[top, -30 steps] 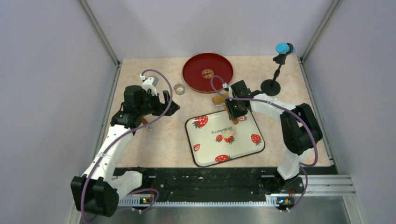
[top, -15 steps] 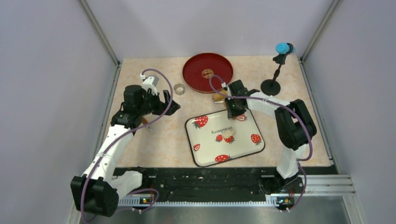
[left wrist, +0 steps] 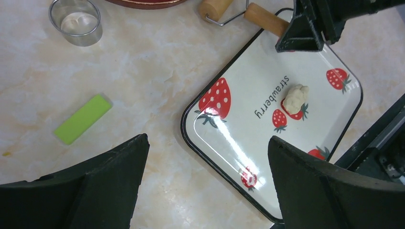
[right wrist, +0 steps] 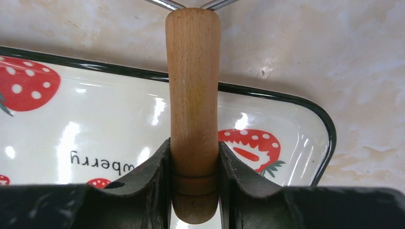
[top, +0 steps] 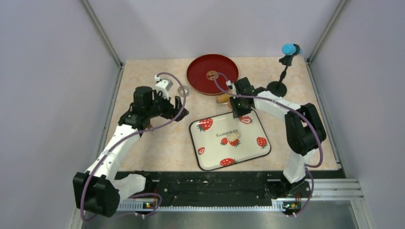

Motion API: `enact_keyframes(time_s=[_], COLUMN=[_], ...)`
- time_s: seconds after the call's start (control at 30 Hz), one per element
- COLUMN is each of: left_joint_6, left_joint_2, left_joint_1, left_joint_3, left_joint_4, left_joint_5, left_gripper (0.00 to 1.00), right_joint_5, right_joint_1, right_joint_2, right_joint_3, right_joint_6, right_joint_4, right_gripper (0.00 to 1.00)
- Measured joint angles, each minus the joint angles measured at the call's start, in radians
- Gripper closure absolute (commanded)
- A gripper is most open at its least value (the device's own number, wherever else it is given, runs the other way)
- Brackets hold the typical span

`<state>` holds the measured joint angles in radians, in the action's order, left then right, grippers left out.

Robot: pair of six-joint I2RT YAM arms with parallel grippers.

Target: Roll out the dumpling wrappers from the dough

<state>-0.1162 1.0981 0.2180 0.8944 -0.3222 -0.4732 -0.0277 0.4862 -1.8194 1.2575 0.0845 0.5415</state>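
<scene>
The roller handle's end (right wrist: 195, 206) is held in my right gripper and the roller's head (top: 223, 98) points away from the dough, so my left gripper should take the roller's head and free the handle.
The dough (top: 233, 138) is a small pale lump on the white strawberry tray (top: 248, 152), near its middle; it also shows in the left wrist view (left wrist: 295, 95). No flat round wrapper is in view. My right gripper (top: 237, 108) is shut on the wooden handle (right wrist: 193, 95) of the roller (top: 223, 98), over the tray's far edge (right wrist: 286, 98). My left gripper (top: 175, 108) is open and empty above the table, left of the tray (left wrist: 224, 143).
A small metal ring (top: 183, 90) stands left of the red round plate (top: 212, 74) at the back. A green strip (left wrist: 82, 118) lies on the table left of the tray. A black stand with a blue top (top: 282, 76) is at the back right.
My left arm has moved only slightly right and is in about the same place. My right gripper has shifted slightly toward the back with the roller handle in it.
</scene>
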Motion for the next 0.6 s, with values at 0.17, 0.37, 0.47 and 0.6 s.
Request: enact_keyframes(time_s=[0.17, 0.37, 0.47, 0.6], left_joint_6=[0.095, 0.203, 0.266, 0.342], left_joint_2=[0.028, 0.066, 0.081, 0.082], left_joint_1=[0.072, 0.185, 0.239, 0.29], left_joint_3=[0.004, 0.011, 0.01, -0.018], left_joint_4=[-0.004, 0.019, 0.063, 0.191], left_joint_5=[0.036, 0.084, 0.101, 0.109], left_gripper=[0.01, 0.02, 0.03, 0.07], right_joint_5=[-0.003, -0.009, -0.026, -0.061], right_joint_1=[0.0, 0.004, 0.008, 0.026], right_joint_2=[0.053, 0.121, 0.15, 0.185], right_joint_3=[0.042, 0.061, 0.061, 0.061], right_joint_6=[-0.004, -0.005, -0.005, -0.004], right_joint_4=[0.049, 0.068, 0.089, 0.106], right_gripper=[1.0, 1.0, 1.0, 1.0])
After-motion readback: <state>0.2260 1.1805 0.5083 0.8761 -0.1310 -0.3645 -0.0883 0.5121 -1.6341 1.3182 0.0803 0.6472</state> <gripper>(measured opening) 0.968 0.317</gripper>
